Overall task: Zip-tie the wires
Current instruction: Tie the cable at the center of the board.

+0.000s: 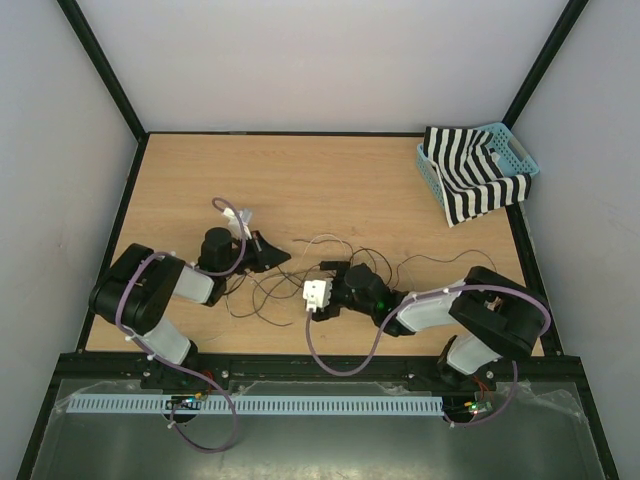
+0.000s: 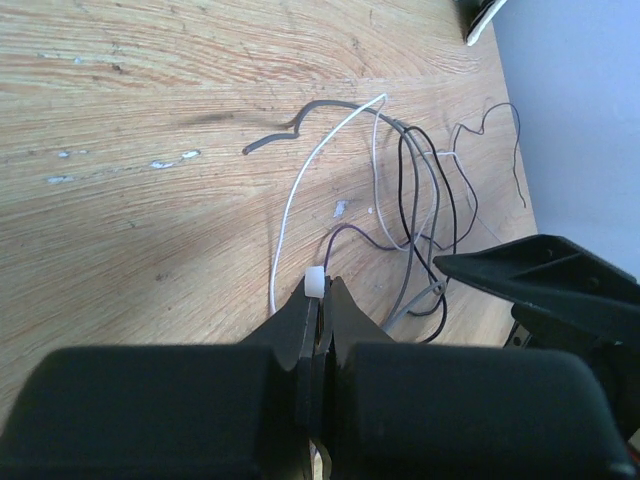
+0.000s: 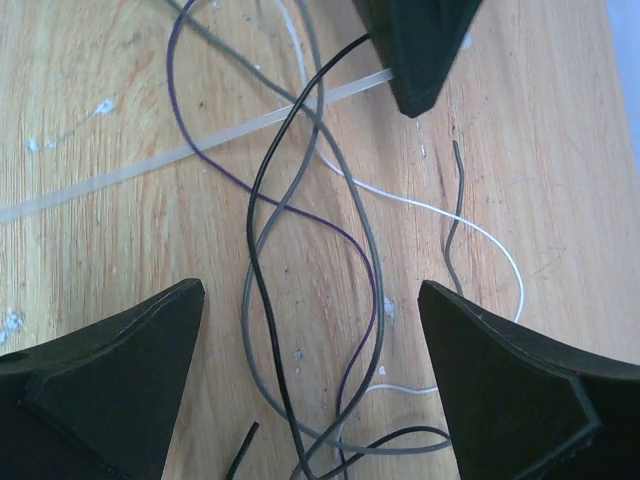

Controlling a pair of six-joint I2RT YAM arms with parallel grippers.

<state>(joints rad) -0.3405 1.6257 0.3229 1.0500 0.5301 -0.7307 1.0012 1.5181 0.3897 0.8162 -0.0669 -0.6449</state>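
Observation:
The loose loop of wires is between my right gripper's fingers, away from the strap. Next, I move these fingers nearer my left gripper, around the strap's crossing.
The wires lie loose on the wooden table between my two grippers: thin black, grey, purple and white strands in loops, also in the left wrist view and the right wrist view. My left gripper is shut on a pale zip tie. The tie's white head pokes out at the gripper's tip. The tie's translucent strap lies across the strands. My right gripper is open and empty, its jaws wide apart over the crossing strands. One of its fingers shows in the left wrist view.
A blue basket holding a black-and-white striped cloth stands at the far right corner. Dark frame rails edge the table, with white walls behind.

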